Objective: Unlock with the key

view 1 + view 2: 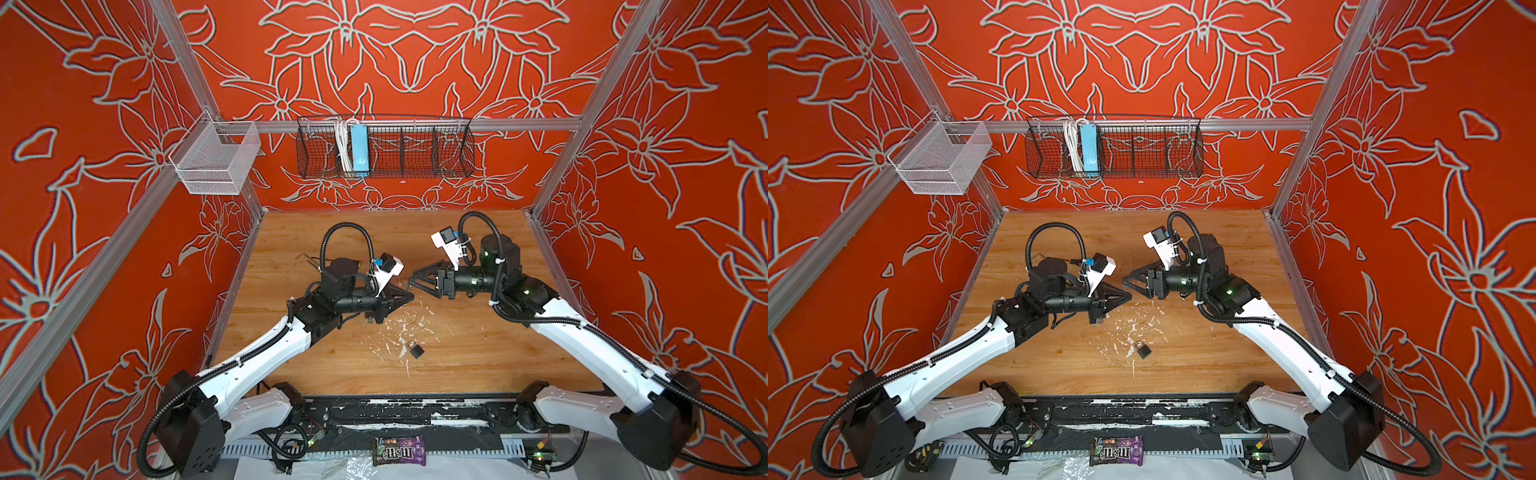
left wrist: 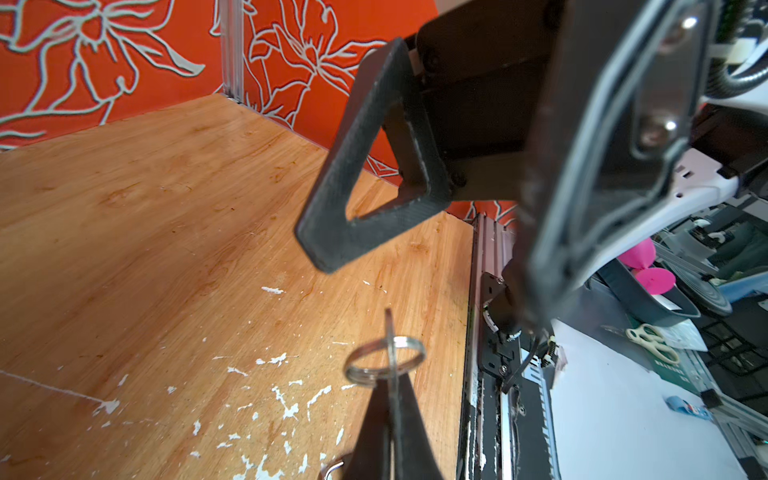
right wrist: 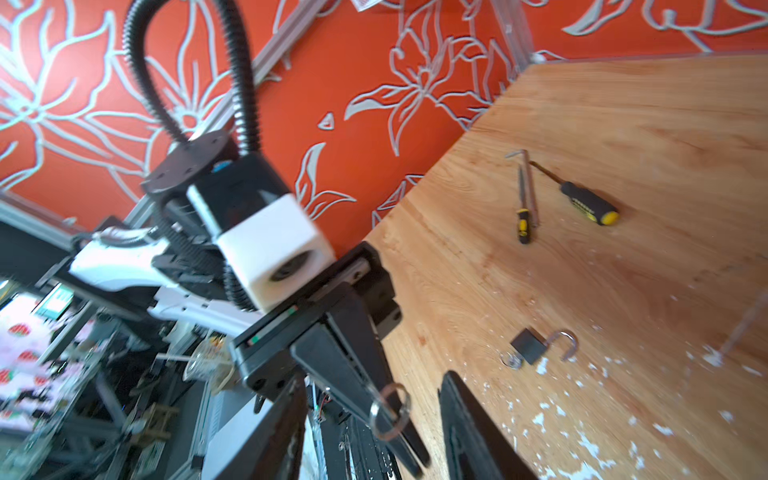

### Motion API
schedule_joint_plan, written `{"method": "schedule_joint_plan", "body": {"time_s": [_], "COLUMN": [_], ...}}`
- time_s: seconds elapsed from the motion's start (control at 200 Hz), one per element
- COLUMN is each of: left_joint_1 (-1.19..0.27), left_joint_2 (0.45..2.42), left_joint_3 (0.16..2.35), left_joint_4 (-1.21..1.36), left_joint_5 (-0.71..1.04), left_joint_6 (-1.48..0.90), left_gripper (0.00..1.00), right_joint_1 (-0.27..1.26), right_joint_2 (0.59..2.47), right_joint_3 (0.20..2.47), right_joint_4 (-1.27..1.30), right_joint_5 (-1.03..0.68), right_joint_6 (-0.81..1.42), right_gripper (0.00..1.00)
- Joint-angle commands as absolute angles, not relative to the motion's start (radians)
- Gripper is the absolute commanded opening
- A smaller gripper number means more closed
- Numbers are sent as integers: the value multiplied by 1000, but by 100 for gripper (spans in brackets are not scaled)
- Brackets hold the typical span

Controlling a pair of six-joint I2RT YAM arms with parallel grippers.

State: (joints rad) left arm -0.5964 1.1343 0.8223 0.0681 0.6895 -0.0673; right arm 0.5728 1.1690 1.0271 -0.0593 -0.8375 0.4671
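My left gripper is covering the key's blade, and the key's ring end (image 2: 389, 348) is sticking out of it. My right gripper should therefore grab the key there (image 3: 390, 409) before my left gripper opens.
My left gripper (image 2: 392, 401) is shut on a thin metal key (image 2: 389, 332) that carries a silver split ring (image 2: 384, 360). It sticks out past the fingertips. In both top views the left gripper (image 1: 409, 296) (image 1: 1128, 296) points at my right gripper (image 1: 410, 281) (image 1: 1124, 281), tip to tip above the table's middle. The right gripper (image 3: 374, 432) is open, and the key ring (image 3: 388, 411) sits between its fingers (image 3: 469, 428) untouched. A small black padlock (image 1: 416, 349) (image 1: 1143, 350) (image 3: 528, 347) lies on the wood nearer the front, its shackle (image 3: 567, 343) swung out.
Two yellow-and-black screwdrivers (image 3: 586, 203) (image 3: 523, 216) and a hex key (image 3: 528, 183) lie behind the left arm. White flecks mark the wood around the padlock. A black wire basket (image 1: 384, 149) and a white mesh basket (image 1: 216, 160) hang on the walls. A candy bag (image 1: 399, 451) lies off the front edge.
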Motion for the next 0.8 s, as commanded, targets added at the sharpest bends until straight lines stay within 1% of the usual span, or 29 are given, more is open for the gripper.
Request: {"method": "schedule_joint_plan", "body": {"time_s": [0.0, 0.21, 0.425, 0.56, 0.746, 0.791], "left_joint_1": [-592, -592, -592, -591, -590, -590], "left_joint_2": [1150, 1168, 1172, 1177, 1187, 1188], "left_joint_3": [851, 871, 874, 882, 890, 890], "left_joint_4": [49, 44, 49, 50, 44, 44], "left_joint_5": [731, 733, 728, 730, 736, 739], "left_joint_6": [-48, -46, -49, -48, -45, -45], "left_gripper": [0, 0, 0, 0, 0, 0], "right_joint_1": [573, 572, 573, 574, 572, 570], "right_joint_2": [1189, 1207, 1221, 1226, 1223, 1222], "right_joint_3": [1029, 1024, 1017, 1018, 1025, 1026], "right_joint_4": [-11, -25, -38, -62, -97, -100], "right_joint_5": [-927, -950, -950, -939, -914, -911], "right_joint_6": [415, 394, 375, 354, 320, 315], "right_gripper": [52, 47, 37, 34, 26, 22]}}
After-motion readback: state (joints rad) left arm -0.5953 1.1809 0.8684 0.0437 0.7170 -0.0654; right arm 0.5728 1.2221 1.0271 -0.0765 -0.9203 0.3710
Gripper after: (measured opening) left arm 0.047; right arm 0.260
